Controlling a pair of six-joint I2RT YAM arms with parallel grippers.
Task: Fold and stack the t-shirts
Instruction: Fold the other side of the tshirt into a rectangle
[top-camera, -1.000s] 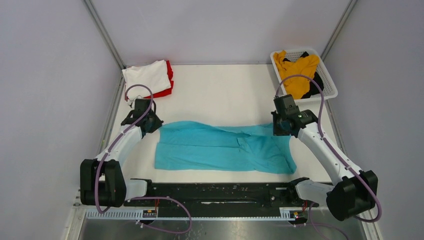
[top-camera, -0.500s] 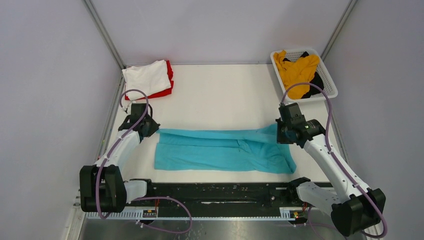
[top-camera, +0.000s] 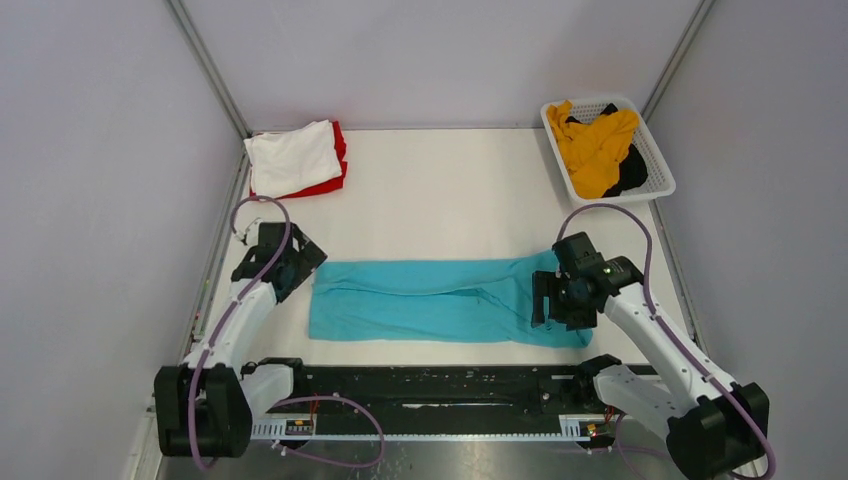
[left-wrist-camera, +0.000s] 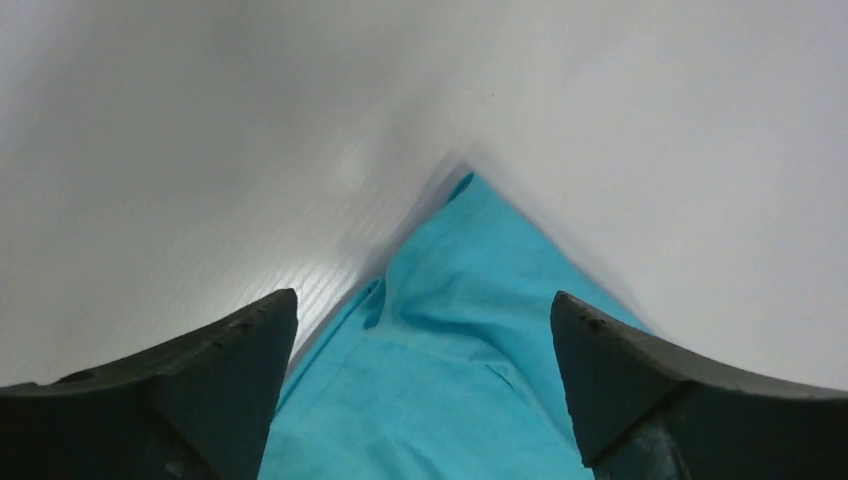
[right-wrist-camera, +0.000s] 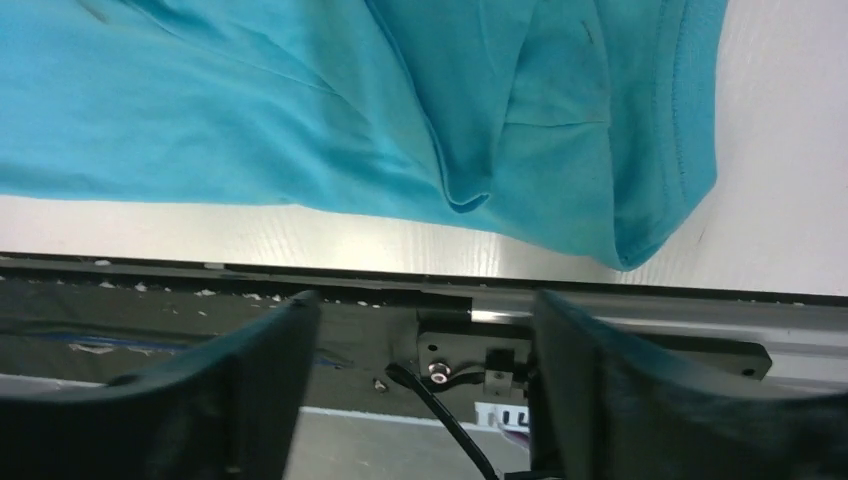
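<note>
Next, I move my right gripper inward and help swing one end of the t-shirt toward the back (top-camera: 450, 175), because the teal t-shirt lies as a long piece (top-camera: 420, 318) along the black bar.
A teal t-shirt (top-camera: 440, 300) lies as a long folded band across the near part of the table. My left gripper (top-camera: 303, 264) stands open at its left end; in the left wrist view the shirt's corner (left-wrist-camera: 470, 340) lies loose below the spread fingers (left-wrist-camera: 200, 370) of the gripper (left-wrist-camera: 425, 330). My right gripper (top-camera: 545, 303) hangs open over the shirt's right end. The right wrist view shows the teal cloth (right-wrist-camera: 400, 110) beyond that gripper (right-wrist-camera: 425, 340), with nothing between its fingers (right-wrist-camera: 620, 380). A folded white t-shirt (top-camera: 293, 157) rests on a red one (top-camera: 338, 150) at the back left.
A white mesh basket (top-camera: 655, 150) at the back right holds a crumpled mustard yellow t-shirt (top-camera: 597, 145) and a black one (top-camera: 630, 178). The black rail (right-wrist-camera: 200, 320) runs along the table's near edge just beyond the teal shirt. Grey walls close in the sides.
Both grippers drew the teal shirt's far edge toward the near side, narrowing it into a band, then opened and let the cloth go.
</note>
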